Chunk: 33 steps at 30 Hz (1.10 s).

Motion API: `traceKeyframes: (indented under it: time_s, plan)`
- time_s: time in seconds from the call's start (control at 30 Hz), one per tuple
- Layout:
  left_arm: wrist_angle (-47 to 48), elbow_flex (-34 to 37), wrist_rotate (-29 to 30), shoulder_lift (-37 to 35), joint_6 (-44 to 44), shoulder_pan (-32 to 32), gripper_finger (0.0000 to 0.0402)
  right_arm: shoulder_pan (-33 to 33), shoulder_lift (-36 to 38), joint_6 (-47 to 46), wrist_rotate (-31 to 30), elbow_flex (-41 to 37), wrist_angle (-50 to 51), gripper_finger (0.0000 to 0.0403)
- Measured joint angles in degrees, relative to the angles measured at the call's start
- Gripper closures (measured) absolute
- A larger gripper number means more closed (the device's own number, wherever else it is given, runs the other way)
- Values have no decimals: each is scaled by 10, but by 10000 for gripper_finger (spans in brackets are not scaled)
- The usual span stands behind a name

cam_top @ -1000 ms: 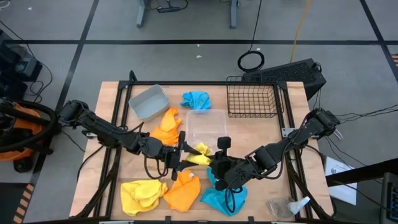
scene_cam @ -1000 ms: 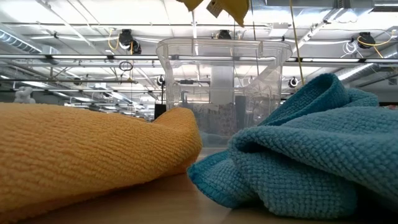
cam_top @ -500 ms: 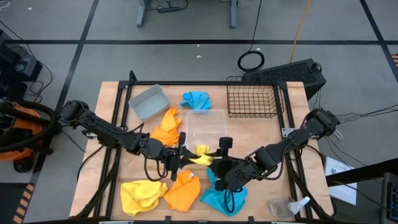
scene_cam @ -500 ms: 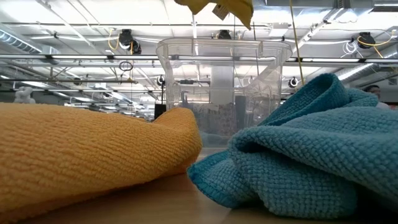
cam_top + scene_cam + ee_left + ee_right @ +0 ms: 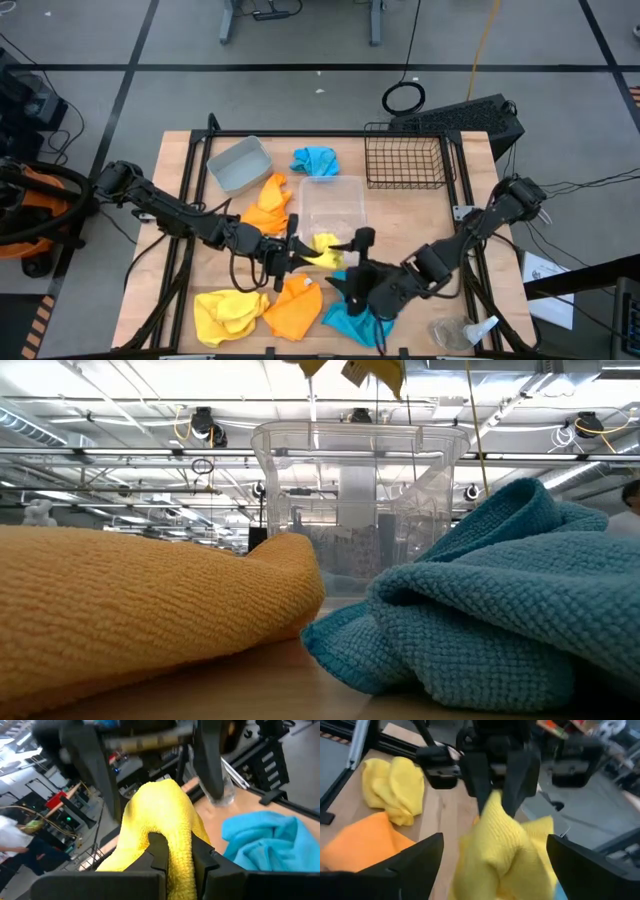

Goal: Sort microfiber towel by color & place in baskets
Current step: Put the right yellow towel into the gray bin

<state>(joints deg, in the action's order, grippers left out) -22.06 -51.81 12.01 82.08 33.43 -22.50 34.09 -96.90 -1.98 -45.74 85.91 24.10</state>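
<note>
The robot's right gripper has its fingers around the yellow towel's end [image 5: 326, 252], so the right gripper should move back out of the way before the left gripper carries the towel to the grey bin [image 5: 240, 165].
A yellow towel [image 5: 324, 250] hangs in the air near the clear tub [image 5: 332, 203], with my left gripper [image 5: 300, 252] shut on it. My right gripper [image 5: 495, 839] is open; its fingers stand on either side of the towel's other end, apart from it. On the table lie another yellow towel [image 5: 228, 312], an orange one [image 5: 295, 308] and a blue one [image 5: 355, 320] near the front, an orange one [image 5: 268, 205] by the grey bin [image 5: 238, 163], and a blue one [image 5: 316, 160] at the back. The black wire basket [image 5: 405, 155] stands at the far right. My left gripper pinches a bunched fold of the yellow towel [image 5: 179, 862] between its two fingers [image 5: 158, 851]. The fingers come in about level from the table's left. The towel is lifted clear of the table and sticks out beyond the fingertips toward my right gripper.
A clear plastic bottle with a whitish tip [image 5: 462, 330] lies at the near right corner. The front towels fill the low view, orange [image 5: 140, 600] and blue [image 5: 500, 600], in front of the tub [image 5: 360, 500].
My right gripper has let go of the yellow towel and stayed close beside it. The towel stays lifted in my left gripper, which has kept its place.
</note>
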Motion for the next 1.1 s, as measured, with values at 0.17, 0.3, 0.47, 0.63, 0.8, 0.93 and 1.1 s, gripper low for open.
traceKeyframes:
  time_s: [0.17, 0.3, 0.47, 0.63, 0.8, 0.93, 1.1]
  plan:
    - [-12, 0, 0, 0, -1, 0, 371, -24, -19, -34, 8, 0, 15, 93]
    - [-9, 0, 0, 0, -4, 0, 371, -32, -33, -25, 8, 0, 13, 153]
    - [-11, 1, 0, 0, -15, 1, 369, -34, -36, -21, 7, 0, 15, 272]
    - [-10, 1, 0, 0, -36, 1, 341, -30, -36, -14, 4, 0, 23, 352]
    - [-5, 1, 30, -1, -71, -1, 292, -30, -34, -18, 2, 0, 43, 352]
    - [21, -1, 81, -9, -77, -13, 232, -26, -23, -42, 1, 0, 81, 349]
    - [28, -1, 106, -11, -77, -28, 162, -20, -4, -64, -4, -1, 108, 344]
